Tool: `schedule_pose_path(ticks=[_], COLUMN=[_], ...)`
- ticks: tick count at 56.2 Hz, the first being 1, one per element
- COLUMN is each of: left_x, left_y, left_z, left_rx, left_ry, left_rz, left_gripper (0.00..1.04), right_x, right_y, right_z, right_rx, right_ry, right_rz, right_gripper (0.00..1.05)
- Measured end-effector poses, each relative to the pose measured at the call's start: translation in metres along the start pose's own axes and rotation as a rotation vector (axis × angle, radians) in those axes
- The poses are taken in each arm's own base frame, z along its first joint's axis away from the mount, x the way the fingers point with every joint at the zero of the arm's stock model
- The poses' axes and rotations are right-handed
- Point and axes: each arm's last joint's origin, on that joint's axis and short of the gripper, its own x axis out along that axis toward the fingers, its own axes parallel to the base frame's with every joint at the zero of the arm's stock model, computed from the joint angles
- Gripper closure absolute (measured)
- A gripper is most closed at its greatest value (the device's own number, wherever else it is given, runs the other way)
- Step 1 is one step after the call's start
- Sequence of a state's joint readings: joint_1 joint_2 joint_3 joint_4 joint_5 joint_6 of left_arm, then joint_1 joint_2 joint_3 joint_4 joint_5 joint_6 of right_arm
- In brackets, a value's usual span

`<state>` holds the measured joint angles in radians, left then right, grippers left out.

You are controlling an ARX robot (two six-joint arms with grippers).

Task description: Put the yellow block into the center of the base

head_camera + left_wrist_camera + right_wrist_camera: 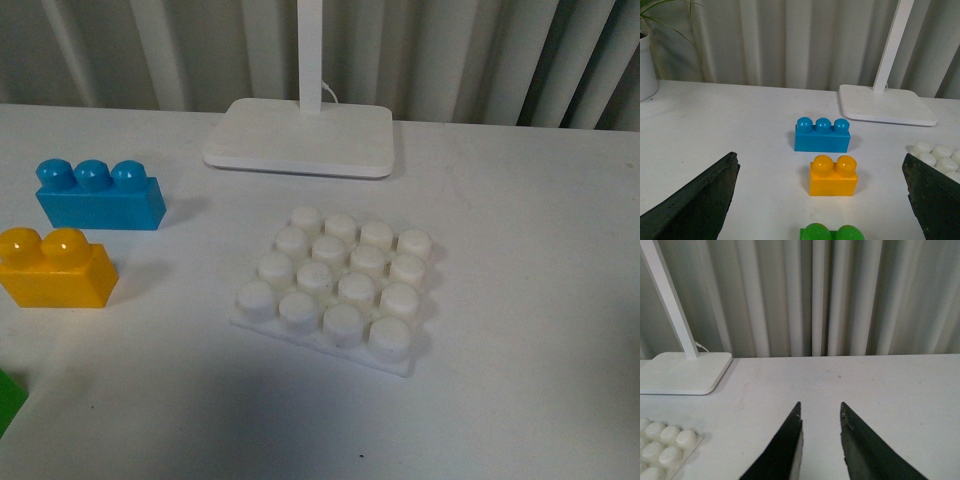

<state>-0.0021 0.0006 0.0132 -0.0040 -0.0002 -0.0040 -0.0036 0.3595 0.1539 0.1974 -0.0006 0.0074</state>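
Observation:
The yellow block's studs (43,248) have the same spacing as the base's studs, so I expect the block to go down over the base's middle studs (347,256) and stay upright when the robot presses it down.
The yellow block (55,268) (833,175) rests upright on the white table at the left, its two studs up. The white studded base (338,287) (937,155) (662,447) lies flat near the table's middle, with nothing on its studs. My left gripper (820,162) is open, its dark fingers (700,200) spread wide on either side of the yellow block and short of it. My right gripper (820,409) is shut, holding nothing, above bare table to the right of the base. Neither arm shows in the front view.
A blue three-stud brick (100,194) (822,134) sits just behind the yellow block. A green brick (833,234) (8,398) lies in front of it. A white lamp stand (300,136) (885,103) (682,371) stands behind the base. A potted plant (647,60) stands at the far left.

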Motion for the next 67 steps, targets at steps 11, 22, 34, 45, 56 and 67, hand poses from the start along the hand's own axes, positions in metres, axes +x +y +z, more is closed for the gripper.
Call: schedule_pose_path(ticks=[11,22,34,45,56,67], left_x=[0.000,0.000,0.000,0.000,0.000,0.000], left_y=[0.000,0.000,0.000,0.000,0.000,0.000], left_z=[0.000,0.000,0.000,0.000,0.000,0.000], left_rx=[0.000,0.000,0.000,0.000,0.000,0.000], left_ry=[0.000,0.000,0.000,0.000,0.000,0.000], left_rz=[0.000,0.000,0.000,-0.001,0.000,0.000], left_gripper=[0.06,0.06,0.06,0.06,0.06,0.06], right_x=[-0.005,-0.009,-0.013,-0.024,-0.024,-0.024], right_y=[0.000,0.000,0.000,0.000,0.000,0.000], right_z=[-0.012,-0.020,-0.027,-0.039,-0.039,-0.039], right_rx=[-0.004,-0.004,-0.004,-0.004,-0.005,-0.005], right_ry=[-0.007,-0.008,-0.008,-0.008,-0.010,-0.010], right_rz=[0.000,0.000,0.000,0.000,0.000,0.000], right_gripper=[1.04,1.04,1.04,1.04,1.02,0.63])
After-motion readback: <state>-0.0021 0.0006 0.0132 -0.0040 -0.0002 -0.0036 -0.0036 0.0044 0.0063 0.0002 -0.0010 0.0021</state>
